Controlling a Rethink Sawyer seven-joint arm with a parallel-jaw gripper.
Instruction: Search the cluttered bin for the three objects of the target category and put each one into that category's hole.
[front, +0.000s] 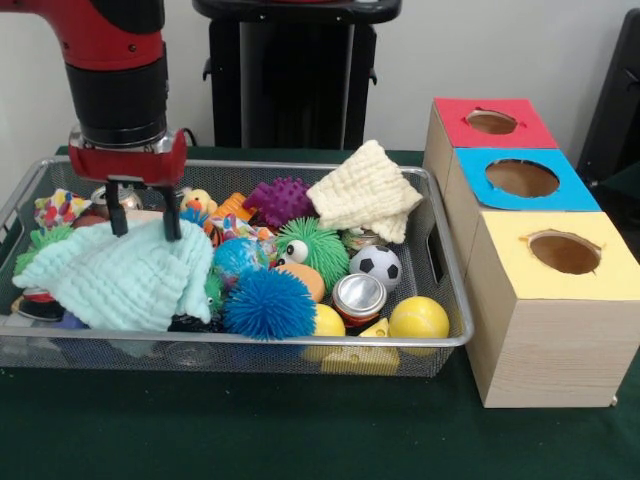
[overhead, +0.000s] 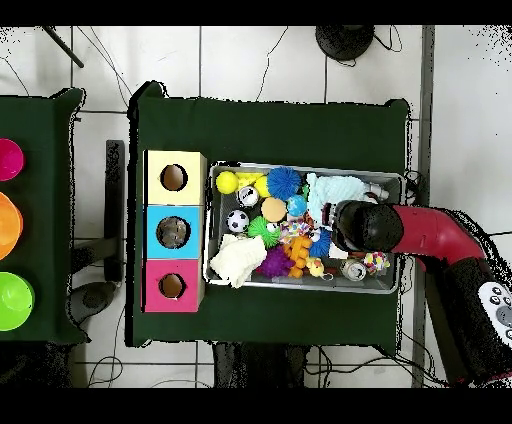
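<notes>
The mint green cloth (front: 128, 278) should reveal a green spiky ball and more toys when I lift it, because green spikes (front: 42, 240) stick out past the cloth's edge.
The wire mesh bin (front: 300, 343) stands on the green table, full of toys; it also shows in the overhead view (overhead: 300, 167). My gripper (front: 145, 222) is open over the bin's left part, its fingertips (front: 118, 224) at the top edge of a mint green cloth (front: 125, 280). Nothing is between the fingers. In the overhead view the arm's wrist (overhead: 362, 225) covers the gripper. No see-through plastic item shows; the cloths and toys hide what lies below. The blue-surround hole (front: 522, 178) is the middle one of three wooden boxes right of the bin (overhead: 173, 232).
A red-surround hole (front: 491, 121) and a yellow-surround hole (front: 565, 252) flank the blue one. In the bin lie a cream cloth (front: 365, 190), a metal can (front: 358, 297), a soccer ball (front: 377, 265), a blue spiky ball (front: 268, 303) and yellow balls (front: 419, 318).
</notes>
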